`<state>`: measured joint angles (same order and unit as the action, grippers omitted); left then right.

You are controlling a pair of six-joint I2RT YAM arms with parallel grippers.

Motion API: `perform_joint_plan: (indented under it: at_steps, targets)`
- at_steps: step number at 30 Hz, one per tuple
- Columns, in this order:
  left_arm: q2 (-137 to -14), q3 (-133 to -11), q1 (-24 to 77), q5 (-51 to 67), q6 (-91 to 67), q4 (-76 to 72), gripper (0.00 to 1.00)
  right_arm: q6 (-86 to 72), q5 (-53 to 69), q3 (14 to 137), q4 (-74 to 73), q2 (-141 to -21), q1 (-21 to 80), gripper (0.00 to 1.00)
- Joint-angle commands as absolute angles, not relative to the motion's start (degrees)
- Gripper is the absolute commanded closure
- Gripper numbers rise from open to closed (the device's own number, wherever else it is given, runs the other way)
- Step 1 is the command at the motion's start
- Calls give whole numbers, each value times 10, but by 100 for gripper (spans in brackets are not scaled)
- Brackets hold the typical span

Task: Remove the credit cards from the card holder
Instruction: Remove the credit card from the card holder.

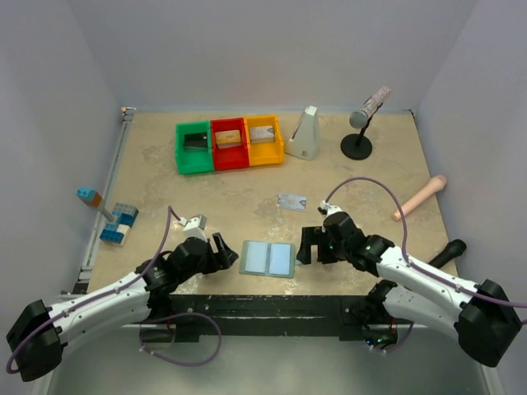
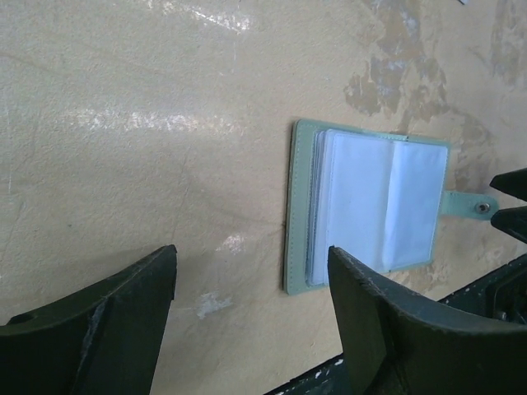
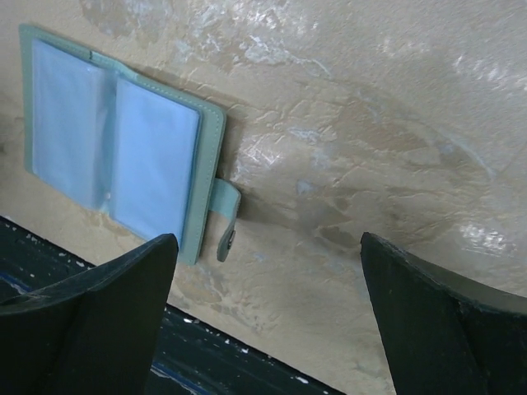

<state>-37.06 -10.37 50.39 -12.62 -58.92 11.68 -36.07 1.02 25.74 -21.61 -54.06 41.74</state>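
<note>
The open pockets of the card holder (image 1: 281,259) look empty, so the robot's right gripper should next take hold of the snap tab and hold it while the left gripper flips the stacked leaves (image 1: 255,257) over.
The card holder (image 1: 268,258) lies open and flat near the table's front edge, pale blue pockets up, between my two grippers. A silver-grey credit card (image 1: 292,202) lies on the table behind it. My left gripper (image 1: 228,251) is open just left of the holder. In the left wrist view the card holder (image 2: 370,197) sits beyond the left gripper (image 2: 251,255), which has nothing between its fingers. My right gripper (image 1: 304,247) is open just right of the holder. In the right wrist view the card holder (image 3: 115,148) and its snap tab (image 3: 224,218) lie left of the empty right gripper (image 3: 268,243).
Green (image 1: 194,152), red (image 1: 228,149) and yellow (image 1: 263,145) bins stand at the back, each holding a small flat item. Also on the table are a white wedge-shaped object (image 1: 303,136), a microphone on a stand (image 1: 361,123), a pink handle (image 1: 418,197) and blue bricks (image 1: 119,222).
</note>
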Motion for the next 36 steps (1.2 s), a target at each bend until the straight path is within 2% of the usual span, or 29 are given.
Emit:
perform_joint_plan:
  at_steps: [1,9,13,16,20,26,36]
  targets:
    - [-383,-133,507,-121,-588,88,23,-400,24,256,-152,-557,436,5]
    - [-359,-113,506,-114,-600,71,27,-415,22,258,-143,-599,447,24]
    - [-376,-117,506,-93,-590,40,39,-417,23,249,-125,-603,447,35]
    - [-409,-127,507,-68,-579,12,46,-419,21,255,-124,-613,446,54]
    - [-446,-144,509,-40,-570,-21,46,-420,25,264,-126,-640,447,78]
    - [-481,-160,514,-32,-560,-31,41,-426,25,256,-133,-642,447,100]
    - [-548,-182,525,-25,-548,-47,40,-422,27,261,-141,-651,447,100]
